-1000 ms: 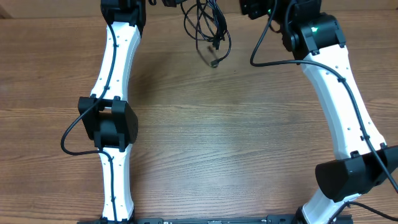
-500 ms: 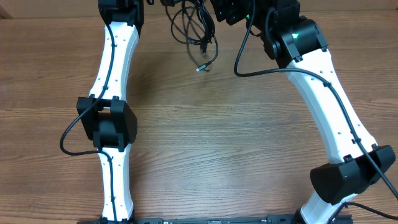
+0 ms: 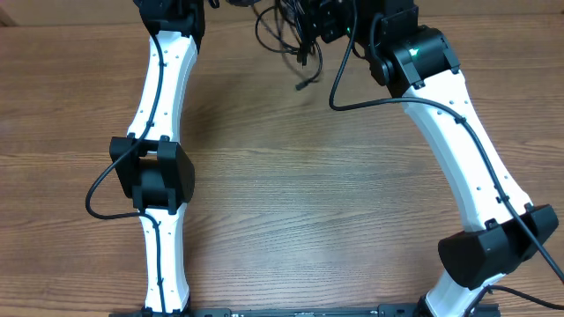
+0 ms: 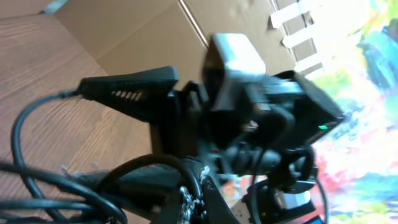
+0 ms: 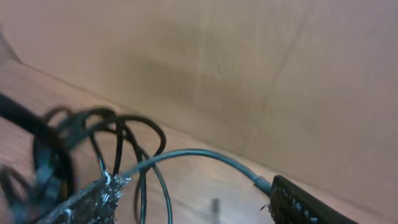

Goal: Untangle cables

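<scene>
I should back my right gripper off while my left gripper shakes the tangle (image 3: 295, 46) loose, because the cables' loops (image 3: 280, 32) bunch together beside my right gripper's fingers.
The cables (image 3: 280, 35) hang as a loose black tangle at the far edge of the table, one plug tip (image 3: 302, 85) trailing toward me. In the left wrist view my left gripper (image 4: 193, 196) is shut on a looped strand of the cables (image 4: 37, 186); in the overhead view it is cut off by the top edge. My right gripper (image 3: 319, 18) sits just right of the tangle. Its fingers stand wide apart, so it is open (image 5: 196, 186), and one cable (image 5: 205, 154) arches across the gap from fingertip to fingertip. More loops (image 5: 124, 134) hang at its left finger.
The wooden table (image 3: 291, 194) runs between the two white arms. A brown cardboard wall (image 5: 249, 74) stands right behind the cables. Thick black cords run along both arms, one looping at the right arm (image 3: 352, 97).
My right gripper has swung left, up to the tangle. The hanging cables swayed left, then back to the right. The left arm has stayed where it was.
</scene>
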